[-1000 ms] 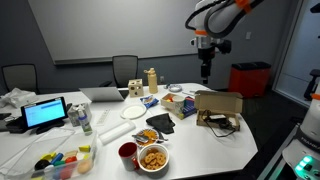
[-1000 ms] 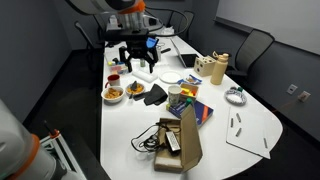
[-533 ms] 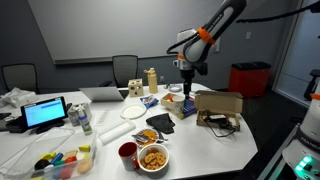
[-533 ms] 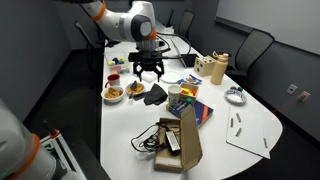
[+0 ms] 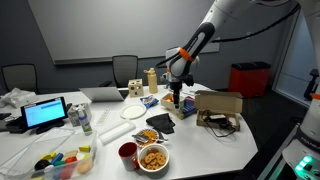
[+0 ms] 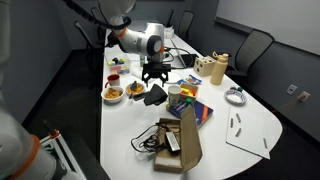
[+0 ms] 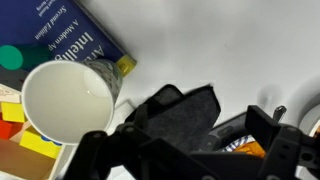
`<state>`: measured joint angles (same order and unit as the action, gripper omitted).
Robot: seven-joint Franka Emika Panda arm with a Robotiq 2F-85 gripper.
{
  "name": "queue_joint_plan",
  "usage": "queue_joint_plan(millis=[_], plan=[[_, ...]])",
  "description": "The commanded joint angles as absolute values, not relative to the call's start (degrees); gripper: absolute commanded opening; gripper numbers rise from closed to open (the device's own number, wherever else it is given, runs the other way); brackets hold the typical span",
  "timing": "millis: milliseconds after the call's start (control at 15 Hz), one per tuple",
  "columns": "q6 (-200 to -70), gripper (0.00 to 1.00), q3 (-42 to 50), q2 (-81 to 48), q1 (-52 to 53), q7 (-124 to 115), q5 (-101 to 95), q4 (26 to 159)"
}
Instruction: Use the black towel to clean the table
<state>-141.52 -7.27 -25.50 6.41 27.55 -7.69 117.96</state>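
Observation:
My gripper should keep going down until the fingers reach the cloth (image 7: 187,115) and close, because the black towel (image 6: 155,96) lies uncovered next to the white cup, under my open fingers.
The black towel (image 5: 160,122) lies crumpled on the white table (image 5: 200,140), beside a white cup (image 7: 68,100). It also shows in an exterior view (image 6: 155,96) and fills the middle of the wrist view (image 7: 180,115). My gripper (image 5: 176,95) hangs well above the towel, also seen in an exterior view (image 6: 153,78). In the wrist view the gripper (image 7: 190,150) is open, with its fingers spread on either side of the towel and nothing held.
A blue book (image 7: 70,40) lies beside the cup. An open cardboard box (image 5: 218,102) stands near the towel. A snack bowl (image 5: 153,158), a red cup (image 5: 127,152), a white plate (image 5: 135,112), a laptop (image 5: 103,95) and bottles crowd the table.
The arm has come down, and the gripper now hangs open well above the black towel.

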Motion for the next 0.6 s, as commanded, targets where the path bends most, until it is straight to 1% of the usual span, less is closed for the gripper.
queue_joint_plan(millis=[0,133,200,533], plan=[[-140.4,1.00,-8.5,-32.4,6.4,28.5,-10.3,111.2],[-139.3,1.00,-9.1,-34.5,5.8,29.7,-10.4,108.9],[-141.2,1.00,-9.0,-31.9,5.9,27.6,-10.3,112.7],[-140.9,1.00,-9.3,-34.4,5.8,28.4,-10.3,110.1]])
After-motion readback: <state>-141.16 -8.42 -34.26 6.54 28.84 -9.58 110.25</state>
